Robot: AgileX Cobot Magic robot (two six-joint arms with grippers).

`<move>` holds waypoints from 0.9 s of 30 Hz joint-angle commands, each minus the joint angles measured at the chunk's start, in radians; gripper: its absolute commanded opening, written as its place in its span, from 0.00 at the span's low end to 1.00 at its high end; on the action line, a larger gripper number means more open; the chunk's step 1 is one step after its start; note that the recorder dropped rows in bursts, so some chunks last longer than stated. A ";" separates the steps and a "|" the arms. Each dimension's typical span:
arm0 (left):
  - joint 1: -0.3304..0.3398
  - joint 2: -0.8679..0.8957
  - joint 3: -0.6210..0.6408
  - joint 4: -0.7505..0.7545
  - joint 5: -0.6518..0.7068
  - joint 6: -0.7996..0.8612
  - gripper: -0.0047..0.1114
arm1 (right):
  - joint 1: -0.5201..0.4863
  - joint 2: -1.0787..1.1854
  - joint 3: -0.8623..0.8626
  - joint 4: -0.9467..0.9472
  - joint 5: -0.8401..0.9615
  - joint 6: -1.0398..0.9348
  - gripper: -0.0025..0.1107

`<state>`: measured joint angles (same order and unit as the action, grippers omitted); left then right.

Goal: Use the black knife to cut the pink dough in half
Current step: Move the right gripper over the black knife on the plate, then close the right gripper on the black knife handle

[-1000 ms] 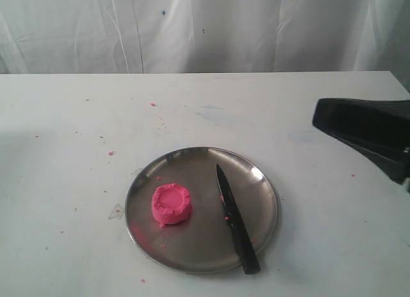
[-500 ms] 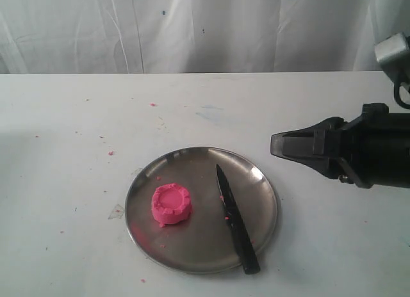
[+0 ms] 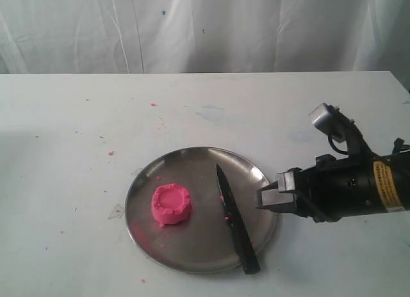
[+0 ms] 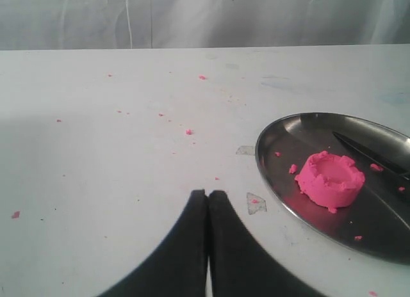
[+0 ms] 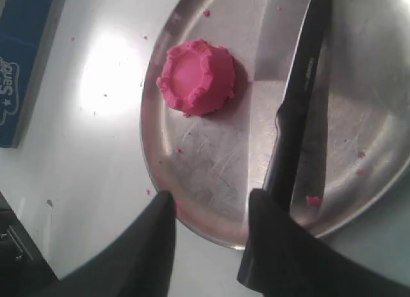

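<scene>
The black knife's handle (image 3: 240, 237) is closest to my open right gripper, and the knife's blade (image 3: 224, 185) points away. I should keep going down until both fingers are on either side of the knife's handle and close.
The pink dough (image 3: 172, 205) is a round puck with a dented top, lying on the left part of a steel plate (image 3: 192, 255). The black knife (image 3: 235, 221) rests on the plate's right side, tip pointing away, handle at the near rim. My right gripper (image 3: 268, 199) hovers at the plate's right rim, beside the knife, open and empty. Its wrist view shows the dough (image 5: 197, 76), the knife (image 5: 298, 98) and the gripper (image 5: 213, 200) above the plate's edge (image 5: 224, 236). My left gripper (image 4: 207, 194) is shut and empty over the table, left of the dough (image 4: 330, 180).
Tiny pink crumbs (image 3: 110, 153) dot the white table (image 3: 77, 194). A white curtain (image 3: 205, 28) hangs behind the table. A blue box (image 5: 19, 60) shows beyond the plate in the right wrist view. A small clear scrap (image 3: 116, 212) lies left of the plate.
My right arm has swung in from the right edge and down to the plate's right rim, and its jaws have opened. Dough, knife and left gripper have not moved.
</scene>
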<state>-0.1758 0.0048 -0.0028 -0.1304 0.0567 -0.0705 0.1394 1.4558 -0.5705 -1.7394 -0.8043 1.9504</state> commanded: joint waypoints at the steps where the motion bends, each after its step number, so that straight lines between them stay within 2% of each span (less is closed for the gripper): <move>1: -0.007 -0.005 0.003 -0.002 -0.001 0.000 0.04 | -0.001 0.046 0.003 -0.002 -0.006 -0.030 0.41; 9: -0.007 -0.005 0.003 -0.002 -0.001 0.000 0.04 | -0.001 0.048 -0.015 -0.005 0.010 -0.041 0.41; 13: -0.007 -0.005 0.003 -0.002 -0.001 0.000 0.04 | 0.031 0.052 -0.049 -0.005 0.011 -0.069 0.41; 18: -0.007 -0.005 0.003 -0.002 -0.001 0.000 0.04 | 0.069 0.112 -0.068 -0.005 0.106 -0.111 0.41; 27: -0.007 -0.005 0.003 -0.002 -0.001 0.000 0.04 | 0.100 0.240 -0.108 -0.005 0.106 -0.130 0.41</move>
<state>-0.1758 0.0048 -0.0028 -0.1304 0.0567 -0.0705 0.2302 1.6669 -0.6665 -1.7412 -0.7111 1.8439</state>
